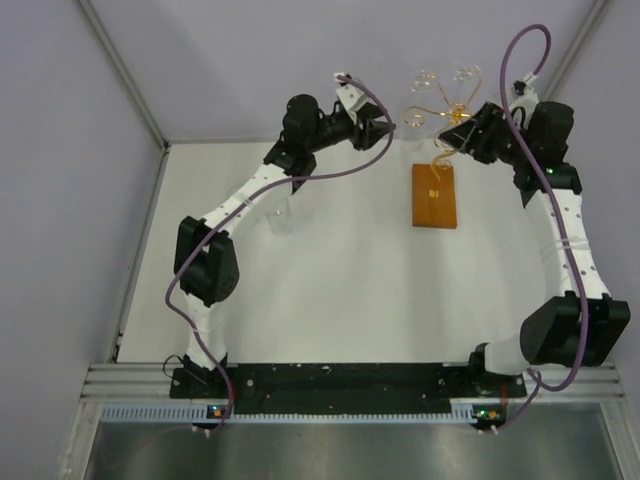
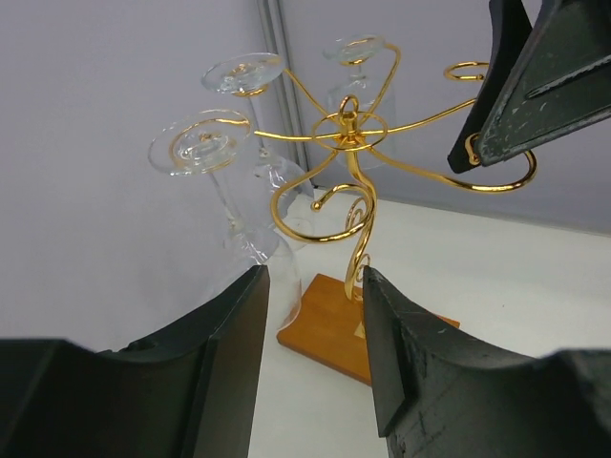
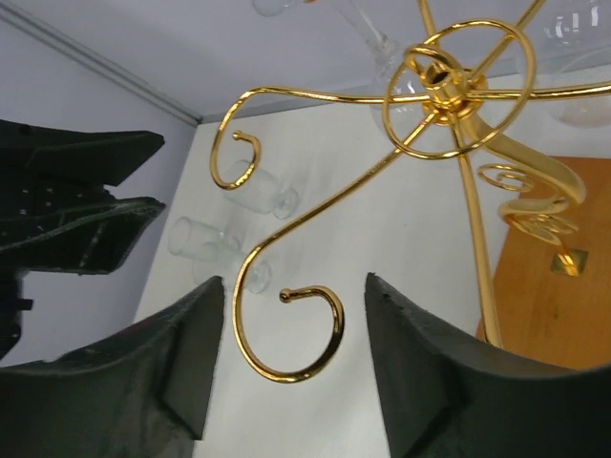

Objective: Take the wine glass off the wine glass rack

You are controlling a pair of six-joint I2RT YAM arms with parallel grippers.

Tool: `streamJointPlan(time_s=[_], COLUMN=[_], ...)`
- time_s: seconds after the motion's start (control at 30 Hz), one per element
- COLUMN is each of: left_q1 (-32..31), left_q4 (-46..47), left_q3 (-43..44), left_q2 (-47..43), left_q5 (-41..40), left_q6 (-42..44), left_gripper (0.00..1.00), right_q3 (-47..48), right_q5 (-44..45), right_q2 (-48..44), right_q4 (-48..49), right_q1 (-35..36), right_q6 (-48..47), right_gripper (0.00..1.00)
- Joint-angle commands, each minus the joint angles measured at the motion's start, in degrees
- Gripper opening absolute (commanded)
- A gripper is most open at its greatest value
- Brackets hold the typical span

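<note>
My right gripper has only an empty scroll arm (image 3: 288, 377) within its fingers, so next my left gripper takes the nearest wine glass (image 2: 224, 198) by its stem.
The wine glass rack (image 2: 348, 134) is gold wire with curled arms on an orange-brown wooden base (image 1: 435, 195). Three clear wine glasses hang upside down from it; the nearest wine glass (image 2: 205, 148) has its foot in a scroll and its bowl just beyond my left finger (image 2: 220, 343). My left gripper (image 2: 315, 277) is open, level with the rack's lower stem, with nothing between its fingers. My right gripper (image 3: 294, 286) is open too. An empty scroll arm (image 3: 286, 334) sits between its fingers, touching neither. From above, both grippers flank the rack (image 1: 440, 118): left (image 1: 385, 128), right (image 1: 462, 135).
Clear glasses (image 3: 224, 250) stand upright on the white table left of the rack, under my left arm (image 1: 283, 215). The grey back wall stands close behind the rack. My right gripper's black fingers (image 2: 535, 86) fill the upper right of the left wrist view.
</note>
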Motion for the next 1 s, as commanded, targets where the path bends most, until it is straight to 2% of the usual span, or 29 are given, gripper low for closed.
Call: streamJointPlan(time_s=[0.0, 0.1, 0.27, 0.33, 0.37, 0.6, 0.7, 0.97], left_q1=[-2.1, -3.1, -3.9, -4.1, -4.2, -4.2, -4.3, -4.0], left_q4=[-0.7, -1.6, -1.8, -1.8, -1.8, -2.0, -2.4, -2.9], left_q3=[2.7, 2.0, 1.3, 1.2, 1.4, -0.4, -3.6, -14.9], left_q2=[1.1, 0.9, 0.6, 0.7, 0.6, -1.8, -4.8, -13.2], left_q5=[-1.3, -1.2, -1.4, -2.1, -2.2, -1.3, -2.1, -3.5], left_q6=[0.2, 1.5, 1.6, 2.0, 2.2, 1.9, 1.3, 6.0], left_gripper=[0.50, 0.50, 0.50, 0.51, 0.51, 0.50, 0.57, 0.65], right_q3=[-0.2, -0.3, -1.1, -1.8, -2.1, -3.4, -4.4, -7.5], right_q5=[-7.9, -12.4, -14.1, -14.4, -14.6, -18.8, -20.4, -25.2], right_q2=[1.6, 2.5, 2.1, 1.5, 1.1, -0.7, -1.1, -3.7], right_q4=[8.7, 12.3, 13.8, 14.0, 14.3, 18.2, 20.7, 25.2], right_q1=[-0.5, -0.8, -1.3, -1.6, -1.7, -3.3, -4.3, -6.7], right_q6=[8.9, 13.8, 17.5, 18.2, 18.3, 21.6, 22.7, 26.2], right_gripper=[0.52, 0.35, 0.16, 0.03, 0.00, 0.00, 0.00, 0.00])
